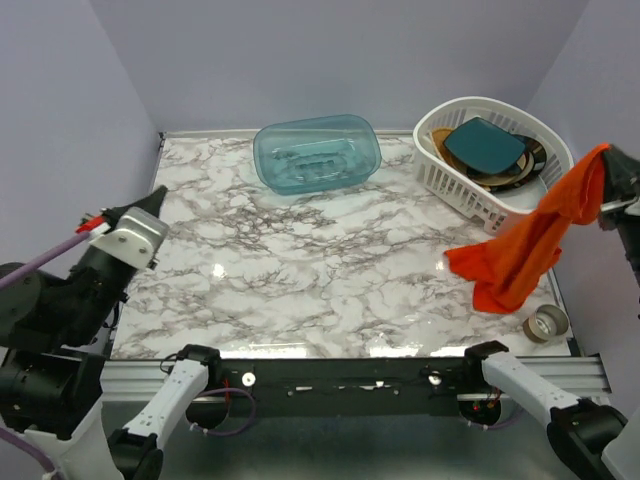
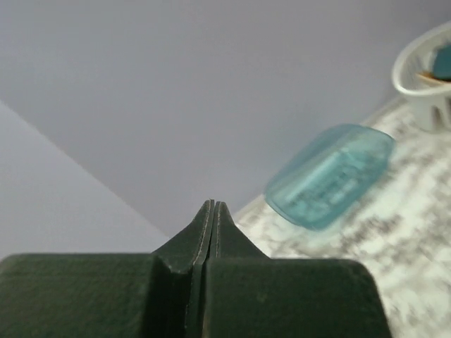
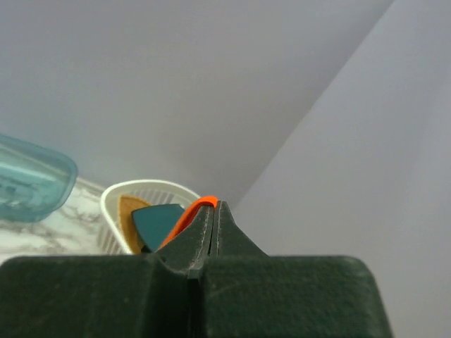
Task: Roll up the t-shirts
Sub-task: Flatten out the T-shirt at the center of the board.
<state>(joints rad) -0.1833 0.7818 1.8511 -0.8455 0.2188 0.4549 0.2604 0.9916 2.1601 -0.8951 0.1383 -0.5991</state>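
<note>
The orange-red t-shirt hangs bunched next to the basket, too far away for my left gripper to reach. Next, my right gripper lays it over the open marble toward my left gripper.
The orange-red t-shirt hangs bunched from my right gripper at the table's right side, its lower end resting on the marble near the front right. In the right wrist view my right gripper is shut on a thin edge of the t-shirt, which peeks out to the left of the tips. My left gripper is raised over the table's left edge, far from the shirt. In the left wrist view my left gripper is shut and empty.
A translucent teal tub stands upright at the back middle. A white basket with plates and a teal dish stands at the back right, just left of the hanging shirt. A tape roll lies at the front right corner.
</note>
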